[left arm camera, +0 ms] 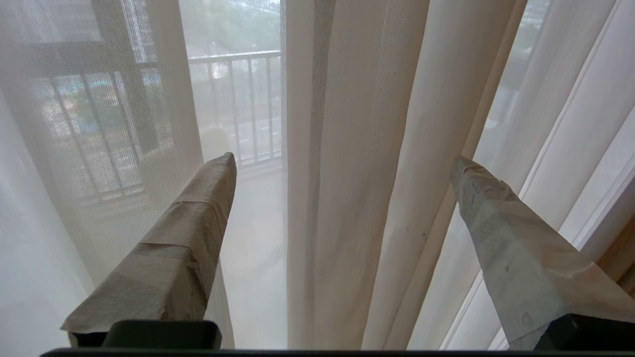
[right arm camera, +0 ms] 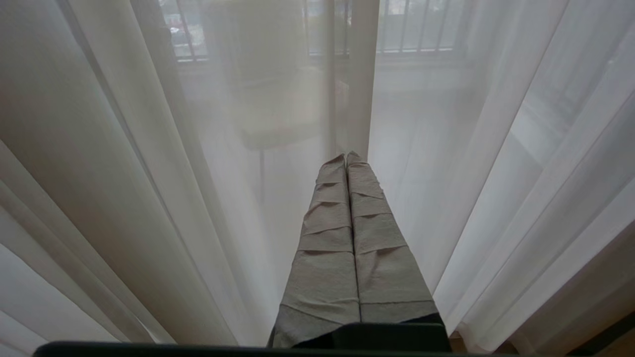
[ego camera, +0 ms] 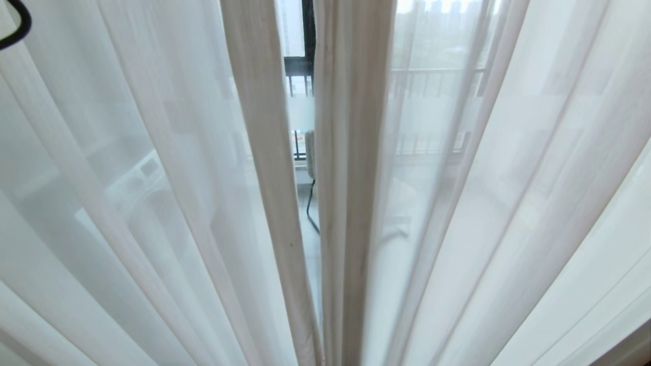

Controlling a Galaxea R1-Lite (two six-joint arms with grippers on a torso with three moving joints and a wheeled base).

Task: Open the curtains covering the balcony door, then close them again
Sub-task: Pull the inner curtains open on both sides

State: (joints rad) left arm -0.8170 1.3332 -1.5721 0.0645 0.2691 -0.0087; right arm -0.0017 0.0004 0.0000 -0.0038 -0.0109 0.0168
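My gripper is going to pull the white curtain (ego camera: pixel 263 131) aside, and the curtain will uncover a washing machine, because a boxy shape with a round front (ego camera: pixel 143 192) shows through.
Sheer white curtains (ego camera: pixel 152 203) hang across the whole head view in long folds. Their two edges (ego camera: pixel 351 178) nearly meet, leaving a narrow gap at the middle. Through that gap shows the balcony door (ego camera: pixel 301 114), clear glass with a frosted band and a black frame. Neither arm shows in the head view. My left gripper (left arm camera: pixel 343 158) stands wide open, and a thick fold of curtain (left arm camera: pixel 367 148) hangs between and just beyond its taped fingers (left arm camera: pixel 198 213). My right gripper (right arm camera: pixel 346 156) is shut with nothing in it, pointing at the sheer curtain (right arm camera: pixel 446 148) close ahead.
Behind the sheer fabric lie a balcony floor and a railing (left arm camera: pixel 238 99). A pale chair with black legs (ego camera: pixel 311 168) stands out there, seen through the gap. A black cable (ego camera: pixel 18 28) loops in at the head view's upper left corner.
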